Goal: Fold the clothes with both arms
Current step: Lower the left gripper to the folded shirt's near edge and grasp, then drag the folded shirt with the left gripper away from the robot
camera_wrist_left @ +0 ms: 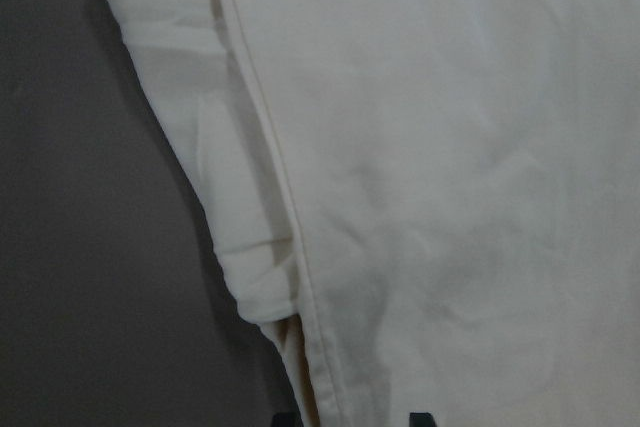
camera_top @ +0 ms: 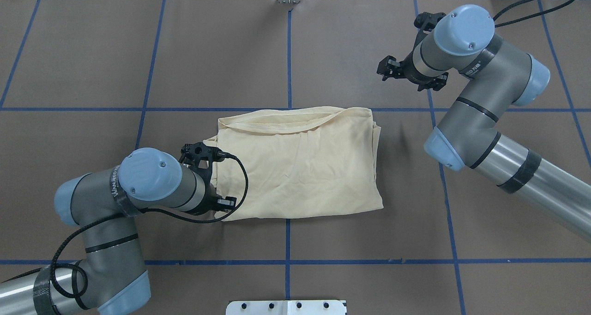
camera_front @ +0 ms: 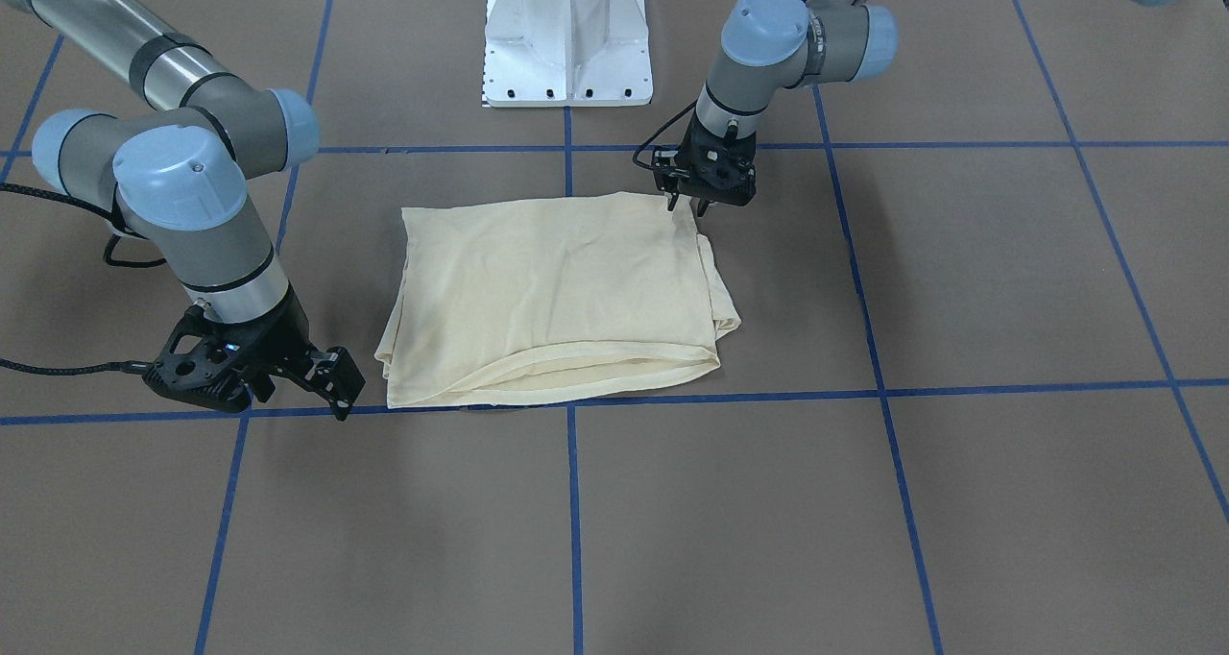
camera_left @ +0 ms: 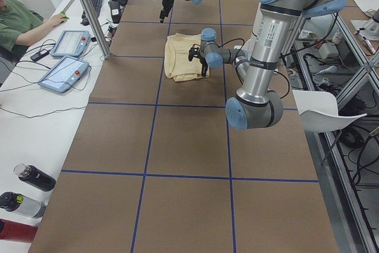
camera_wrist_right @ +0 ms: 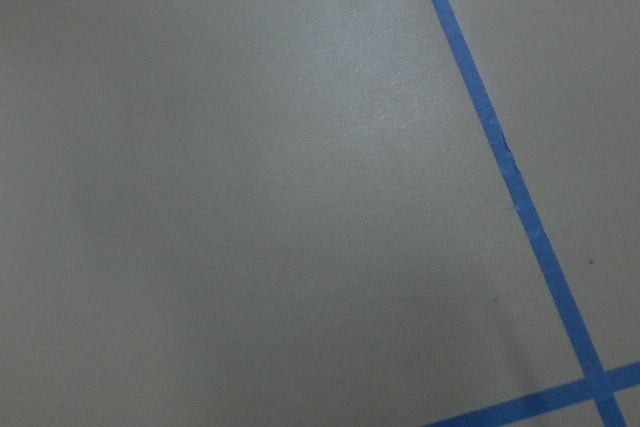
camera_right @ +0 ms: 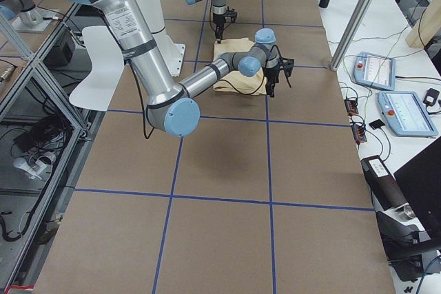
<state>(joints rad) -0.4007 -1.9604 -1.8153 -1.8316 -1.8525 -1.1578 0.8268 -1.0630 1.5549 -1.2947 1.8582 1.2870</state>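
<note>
The whole cream-yellow shirt (camera_front: 553, 277) will swing around still folded when the robot pulls its corner, because the stacked layers (camera_front: 716, 292) lie flat together along the shirt's side edge.
The pale cream-yellow T-shirt (camera_front: 557, 300) lies folded into a rough rectangle in the middle of the table (camera_front: 960, 501). Its print and neck label are hidden. In the overhead view (camera_top: 300, 162) its folded edges lie toward the far side and the right. My left gripper (camera_front: 688, 204) hovers over the shirt's corner nearest the robot, open. In the left wrist view (camera_wrist_left: 350, 419) only its fingertips (camera_wrist_left: 286, 418) show, over the layered shirt edge (camera_wrist_left: 240, 247). My right gripper (camera_front: 338, 384) is open and empty, just off the shirt's far corner on the other side, above bare table (camera_wrist_right: 250, 197).
The white pedestal base (camera_front: 568, 50) stands behind the shirt at the robot's side. Blue tape lines (camera_front: 864, 388) mark a grid on the brown table. A side bench holds tablets (camera_left: 71, 42) and bottles (camera_left: 32, 177), with an operator (camera_left: 15, 25) seated there.
</note>
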